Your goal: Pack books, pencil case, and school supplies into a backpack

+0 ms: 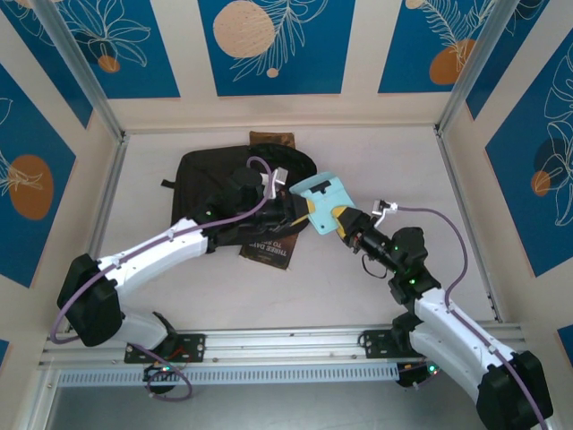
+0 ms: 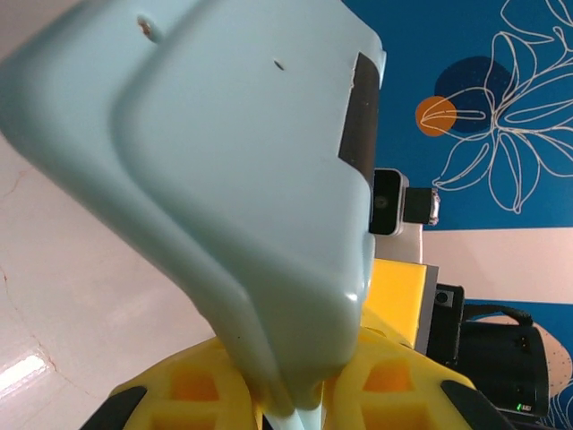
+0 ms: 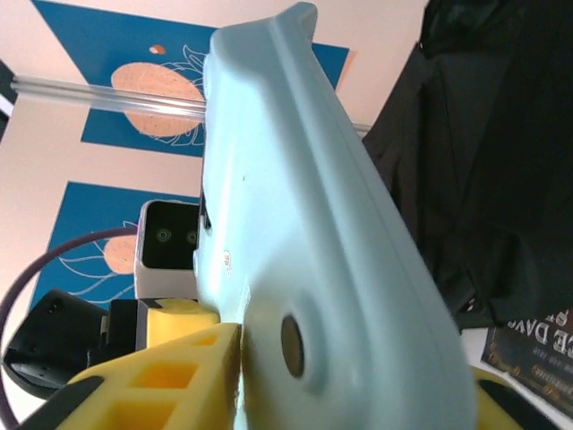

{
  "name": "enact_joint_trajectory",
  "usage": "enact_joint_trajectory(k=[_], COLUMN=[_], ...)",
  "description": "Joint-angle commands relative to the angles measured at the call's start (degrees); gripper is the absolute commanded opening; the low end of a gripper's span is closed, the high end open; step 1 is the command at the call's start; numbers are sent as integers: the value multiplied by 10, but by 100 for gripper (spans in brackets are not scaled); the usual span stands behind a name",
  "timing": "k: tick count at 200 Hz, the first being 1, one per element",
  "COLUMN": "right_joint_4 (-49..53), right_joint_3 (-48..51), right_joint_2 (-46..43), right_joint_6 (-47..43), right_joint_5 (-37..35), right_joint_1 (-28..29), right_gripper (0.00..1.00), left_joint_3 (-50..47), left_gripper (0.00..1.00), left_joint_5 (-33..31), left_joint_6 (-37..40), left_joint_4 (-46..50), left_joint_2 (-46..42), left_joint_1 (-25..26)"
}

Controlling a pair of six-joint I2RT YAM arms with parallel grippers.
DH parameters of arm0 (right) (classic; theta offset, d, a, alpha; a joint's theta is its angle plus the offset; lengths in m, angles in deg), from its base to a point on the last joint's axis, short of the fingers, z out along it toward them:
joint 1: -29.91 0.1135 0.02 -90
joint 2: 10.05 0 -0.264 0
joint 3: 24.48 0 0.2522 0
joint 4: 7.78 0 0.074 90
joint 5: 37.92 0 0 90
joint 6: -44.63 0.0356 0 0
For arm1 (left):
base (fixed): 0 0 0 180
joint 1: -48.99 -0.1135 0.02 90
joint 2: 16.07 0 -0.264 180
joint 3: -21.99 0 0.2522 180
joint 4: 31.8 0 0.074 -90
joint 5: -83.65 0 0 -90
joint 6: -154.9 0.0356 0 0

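The light-teal piece (image 1: 324, 193) is in both my grippers while the backpack lies slack, so next my left gripper releases the piece and holds the backpack's rim (image 1: 306, 164) open.
A light-teal rounded piece (image 1: 324, 193) with a black patch, one of the school supplies, hangs above the table between both arms. My left gripper (image 1: 294, 202) is shut on its left end; in the left wrist view the yellow fingers (image 2: 179, 390) pinch its edge (image 2: 242, 179). My right gripper (image 1: 327, 220) is shut on its near end, one yellow finger (image 3: 170, 376) pressed against the piece (image 3: 322, 269). The black backpack (image 1: 210, 184) lies at the back left. A dark brown book (image 1: 269, 250) with white title sticks out from under it. The pencil case is the light-teal piece held between both grippers.
A brownish flat thing (image 1: 271, 138) lies behind the backpack by the back wall. Metal frame posts (image 1: 107, 193) run along both sides of the table. The backpack (image 3: 483, 152) and the book's corner (image 3: 537, 349) sit to the right in the right wrist view.
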Motion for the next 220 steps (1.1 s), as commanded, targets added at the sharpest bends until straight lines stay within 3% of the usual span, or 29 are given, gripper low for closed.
enact_joint_trajectory(k=[1,30,62,75,94,130,169,184,220], right_joint_4=[-12,31,82,147,245,370,411,417,433], right_joint_3=[-10,-9,-9,-25,-54,-85,-81,-78,-81], right_joint_2=[-12,-32,-64,-85,-117,-149,-152,-153,-153], right_joint_6=[-21,-37,-60,-87,-138,-200,-216,-220,-235], right_joint_5=[-23,-27,-31,-39,-58,-82,-75,-72,-68], right_joint_1=[4,0,-7,-12,-14,-22,-29,-31,-38], right_gripper=[24,13,7,6,5,4,4,3,4], left_joint_3=[1,2,21,44,115,233,349,367,386], left_gripper=[4,8,41,55,65,70,73,75,75], left_joint_5=[2,20,10,1,-38,-152,-290,-341,-380], left_joint_6=[8,11,60,102,199,319,349,350,332], left_joint_4=[-13,-6,44,93,220,392,535,558,561], left_joint_2=[0,23,31,34,42,69,163,189,251], left_joint_1=[8,8,8,6,-3,-36,-92,-113,-161])
